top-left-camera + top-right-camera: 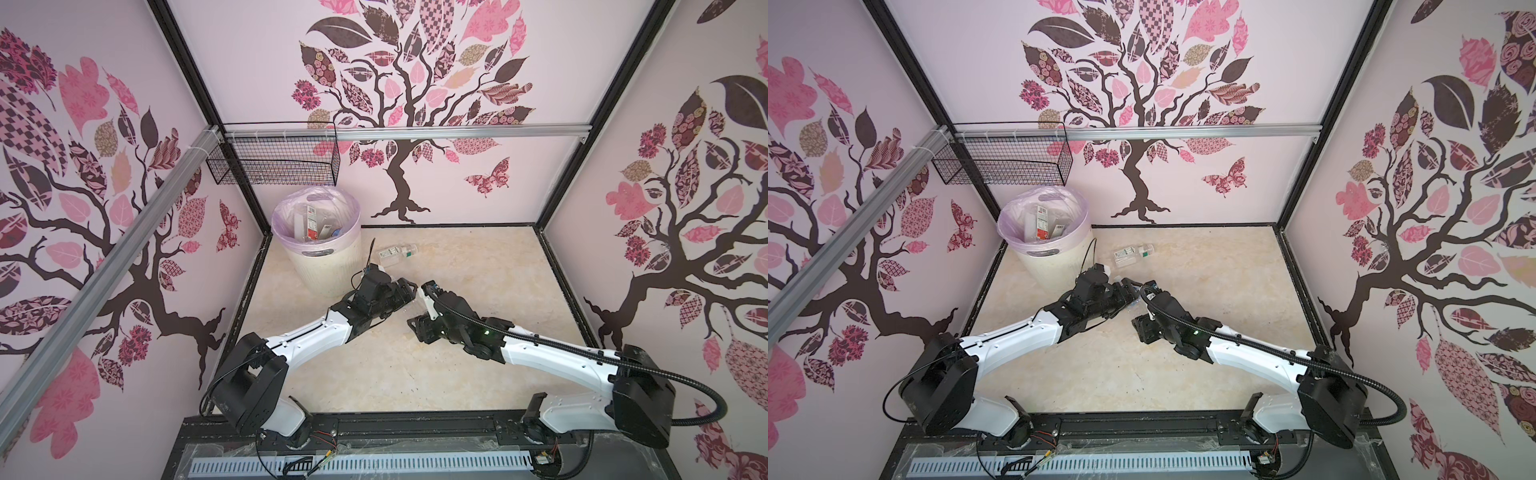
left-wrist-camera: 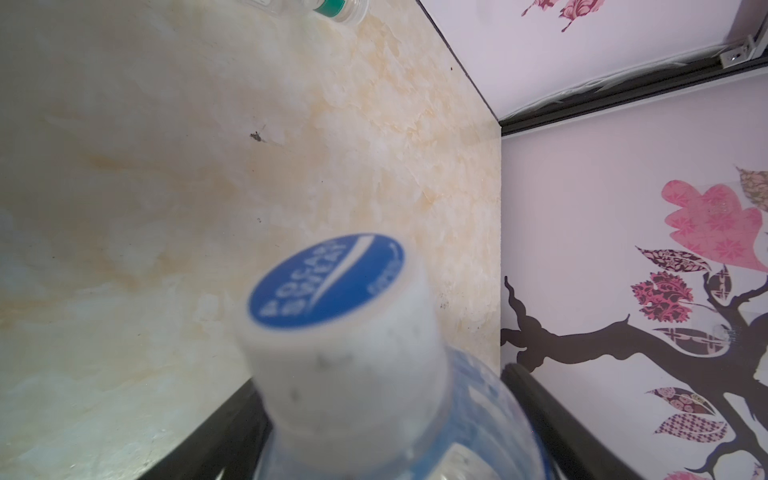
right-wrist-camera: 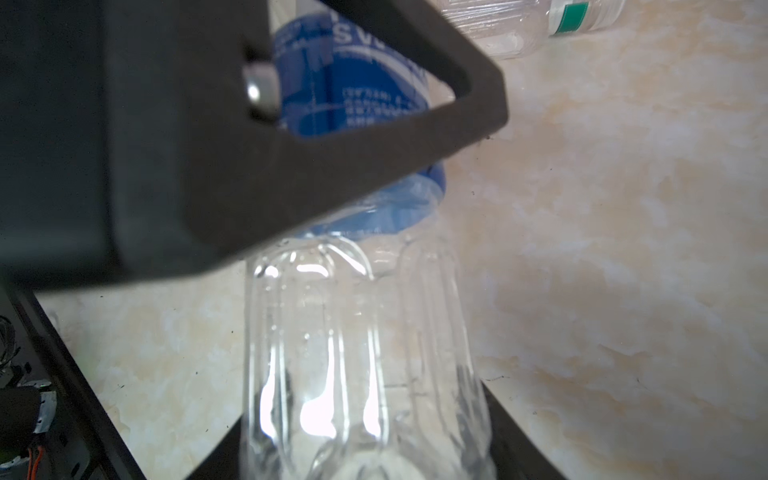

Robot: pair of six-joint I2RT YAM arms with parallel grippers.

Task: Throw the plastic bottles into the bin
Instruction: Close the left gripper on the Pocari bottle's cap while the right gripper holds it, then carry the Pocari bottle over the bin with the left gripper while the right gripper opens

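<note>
My right gripper needs to open and move away first, because it is holding the bottle's ribbed lower body, far from the bin. Then my left gripper will carry the bottle there.
A clear plastic bottle with a blue label and a white, blue-topped cap hangs above the middle of the floor between both grippers. My right gripper is shut on its ribbed lower body. My left gripper has a finger on each side of its shoulder below the cap, and one of its fingers lies across the label. In both top views the two grippers meet tip to tip. A second clear bottle with a green band lies near the back wall. The bin at the back left holds several bottles.
A black wire mesh basket hangs on the rail above the bin. Patterned walls close off the left, back and right sides. A black frame edge borders the marbled floor.
</note>
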